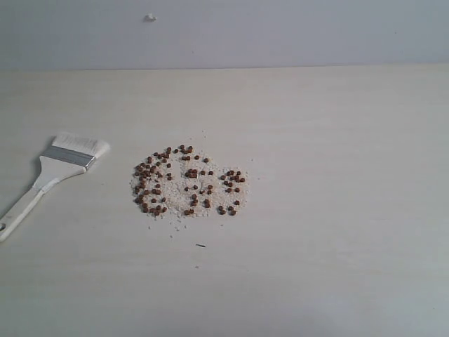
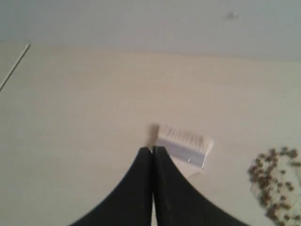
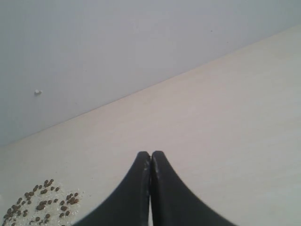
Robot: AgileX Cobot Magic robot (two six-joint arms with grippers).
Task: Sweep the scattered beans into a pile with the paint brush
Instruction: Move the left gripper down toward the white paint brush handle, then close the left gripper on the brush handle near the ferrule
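Note:
The paint brush point(image 1: 64, 160) lies away from the beans with its handle toward the robot's left gripper, so the left gripper should next reach down until its fingers are on both sides of the brush handle's neck point(image 1: 43, 185).
Reddish-brown beans point(image 1: 188, 181) mixed with pale crumbs lie scattered in a loose patch near the middle of the pale table point(image 1: 337, 140). The paint brush point(image 1: 49, 179) lies flat at the left, white bristles pointing away and cream handle toward the front-left edge. Neither gripper shows in the exterior view. In the left wrist view my left gripper point(image 2: 152, 149) is shut and empty, still well short of the paint brush, which lies ahead of it; the beans point(image 2: 273, 181) sit off to one side. My right gripper point(image 3: 150, 154) is shut and empty above bare table, with the beans point(image 3: 40, 202) at the view's corner.
A small dark sliver point(image 1: 200, 246) lies on the table in front of the beans. A grey wall point(image 1: 280, 31) runs behind the table, with a small white speck point(image 1: 150, 17) on it.

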